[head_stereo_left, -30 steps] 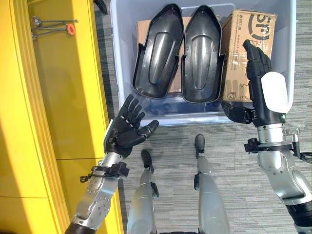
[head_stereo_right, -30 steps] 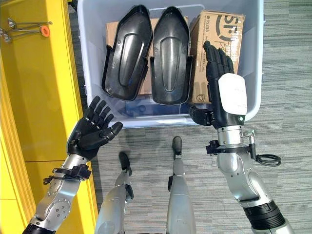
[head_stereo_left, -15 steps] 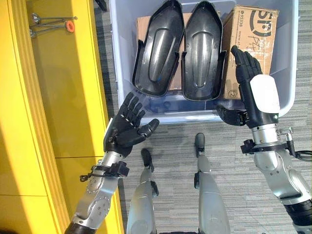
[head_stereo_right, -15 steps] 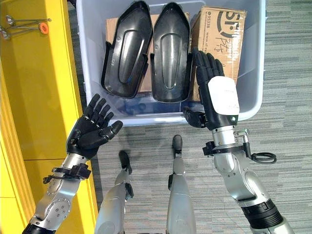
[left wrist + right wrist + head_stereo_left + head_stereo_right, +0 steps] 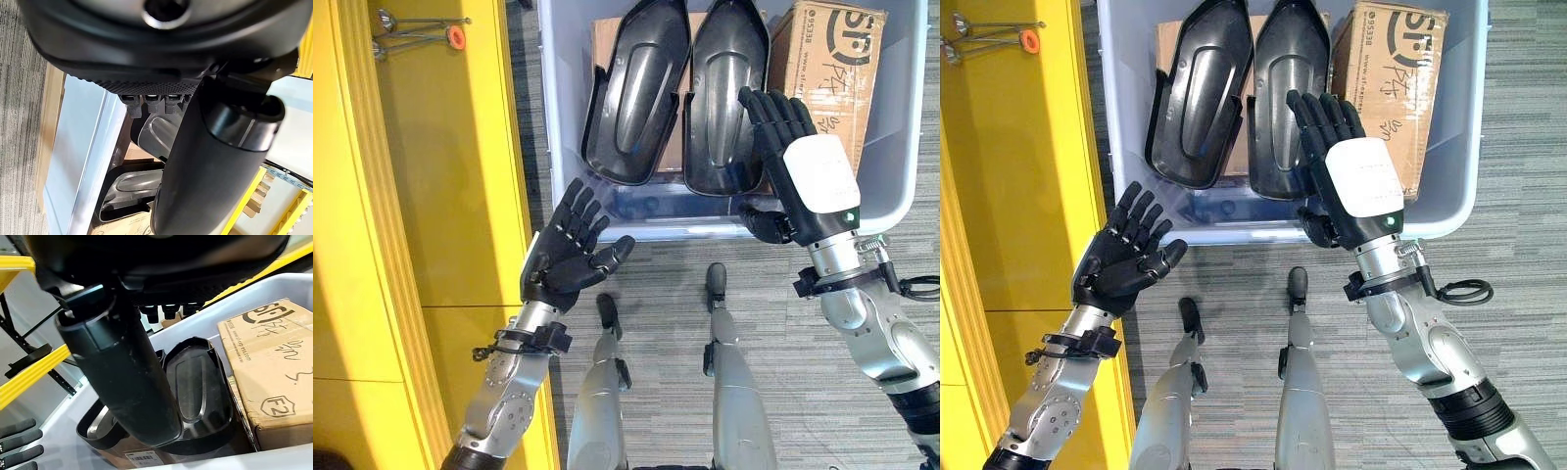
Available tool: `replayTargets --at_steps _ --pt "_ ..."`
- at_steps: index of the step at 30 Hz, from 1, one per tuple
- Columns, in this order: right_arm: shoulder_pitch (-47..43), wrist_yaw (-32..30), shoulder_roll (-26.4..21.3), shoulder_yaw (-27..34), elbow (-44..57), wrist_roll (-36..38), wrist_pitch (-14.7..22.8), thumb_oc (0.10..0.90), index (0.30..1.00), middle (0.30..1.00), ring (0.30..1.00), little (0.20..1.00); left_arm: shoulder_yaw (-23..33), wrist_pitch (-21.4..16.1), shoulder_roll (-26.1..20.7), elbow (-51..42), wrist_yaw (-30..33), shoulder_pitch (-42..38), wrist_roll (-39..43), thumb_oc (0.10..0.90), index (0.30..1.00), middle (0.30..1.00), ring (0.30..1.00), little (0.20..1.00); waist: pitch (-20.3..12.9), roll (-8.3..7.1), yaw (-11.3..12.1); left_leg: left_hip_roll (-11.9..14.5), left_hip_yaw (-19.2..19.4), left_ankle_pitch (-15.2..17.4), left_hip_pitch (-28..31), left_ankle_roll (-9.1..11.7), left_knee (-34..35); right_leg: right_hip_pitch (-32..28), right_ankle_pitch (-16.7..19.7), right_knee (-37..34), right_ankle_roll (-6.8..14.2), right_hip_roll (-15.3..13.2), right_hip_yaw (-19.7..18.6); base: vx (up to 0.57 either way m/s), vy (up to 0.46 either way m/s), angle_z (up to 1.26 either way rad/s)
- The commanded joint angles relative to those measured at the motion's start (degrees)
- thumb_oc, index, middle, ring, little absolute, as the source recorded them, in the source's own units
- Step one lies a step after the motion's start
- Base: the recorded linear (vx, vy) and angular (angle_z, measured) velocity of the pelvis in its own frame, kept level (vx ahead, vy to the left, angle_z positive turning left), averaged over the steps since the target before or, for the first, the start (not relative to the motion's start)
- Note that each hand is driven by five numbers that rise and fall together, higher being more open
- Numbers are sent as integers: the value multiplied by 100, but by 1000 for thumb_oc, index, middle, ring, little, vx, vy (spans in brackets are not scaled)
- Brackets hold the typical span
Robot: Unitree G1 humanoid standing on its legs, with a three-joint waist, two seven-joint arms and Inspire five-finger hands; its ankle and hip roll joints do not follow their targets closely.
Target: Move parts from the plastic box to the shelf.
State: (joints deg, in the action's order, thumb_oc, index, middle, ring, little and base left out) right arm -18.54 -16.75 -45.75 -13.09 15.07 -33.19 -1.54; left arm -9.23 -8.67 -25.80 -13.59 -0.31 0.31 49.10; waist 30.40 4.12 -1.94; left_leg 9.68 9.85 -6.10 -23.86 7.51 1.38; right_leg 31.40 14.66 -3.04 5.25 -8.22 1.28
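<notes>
The black part (image 5: 726,103) under my right gripper will come up alone when I lift it, because a piece of carton (image 5: 675,147) shows between the black parts.
Two black moulded parts lie side by side in the pale plastic box (image 5: 899,147): the left part (image 5: 636,98) and the right part (image 5: 724,88). My right hand (image 5: 808,176) is open, back up, above the box's near right end. Its fingertips (image 5: 771,106) reach over the right part's edge, beside a cardboard carton (image 5: 837,49). It holds nothing. In the right wrist view the right part (image 5: 195,387) and the carton (image 5: 274,362) show past the thumb. My left hand (image 5: 570,257) is open, palm up, just outside the box's near left corner.
The yellow shelf (image 5: 431,196) runs along the left side, close to my left arm. Metal hooks with an orange cap (image 5: 421,37) lie on it at the far end. A second carton (image 5: 607,39) lies under the black parts. Grey carpet surrounds the box.
My right hand has moved left, from in front of the cardboard carton to over the right black part's near edge. The left hand has barely moved.
</notes>
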Motion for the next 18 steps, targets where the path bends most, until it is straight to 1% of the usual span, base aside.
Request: replayTargets --at_steps 1,2,6,10,14,18 --pt "-455 -455 -164 86 375 -134 230 900 1000 1000 1000 1000 153 -233 -193 -531 -187 67 -113 900 1000 1000 1000 1000 -61 -95 -65 -28 -36 -82 -400 -277 -257 -142 -988 716 -72 -219 523 0 0 0" --pt "-459 -552 -126 86 359 -136 213 900 1000 1000 1000 1000 144 -243 -189 -524 -213 73 -115 900 1000 1000 1000 1000 -61 -87 -65 -30 -34 -84 -397 -278 -252 -141 -989 719 -75 -216 525 0 0 0" --pt "-485 -623 -91 103 362 -154 198 900 1000 1000 1000 1000 114 -261 -183 -529 -203 77 -105 900 1000 1000 1000 1000 -61 -75 -70 -32 -34 -76 -403 -279 -262 -124 -995 735 -77 -220 518 0 0 0" --pt "-521 -535 -50 87 401 -319 199 900 1000 1000 1000 1000 107 -258 -163 -536 -185 60 -109 900 1000 1000 1000 1000 -61 -58 -70 -44 -22 -63 -437 -282 -294 -88 -1005 765 -79 -237 516 0 0 0" --pt "-585 -377 -59 -6 389 -387 53 900 1000 1000 1000 1000 107 -245 -157 -526 -210 58 -111 900 1000 1000 1000 1000 -61 -42 -57 -56 -16 -62 -456 -283 -297 -72 -1005 765 -82 -247 523 0 0 0" --pt "-633 -411 -111 -74 243 -355 24 900 1000 1000 1000 1000 108 -235 -180 -505 -249 35 -76 900 1000 1000 1000 1000 -61 -40 -52 -70 -10 -55 -491 -286 -317 -32 -1002 778 -76 -259 520 8 3 2"
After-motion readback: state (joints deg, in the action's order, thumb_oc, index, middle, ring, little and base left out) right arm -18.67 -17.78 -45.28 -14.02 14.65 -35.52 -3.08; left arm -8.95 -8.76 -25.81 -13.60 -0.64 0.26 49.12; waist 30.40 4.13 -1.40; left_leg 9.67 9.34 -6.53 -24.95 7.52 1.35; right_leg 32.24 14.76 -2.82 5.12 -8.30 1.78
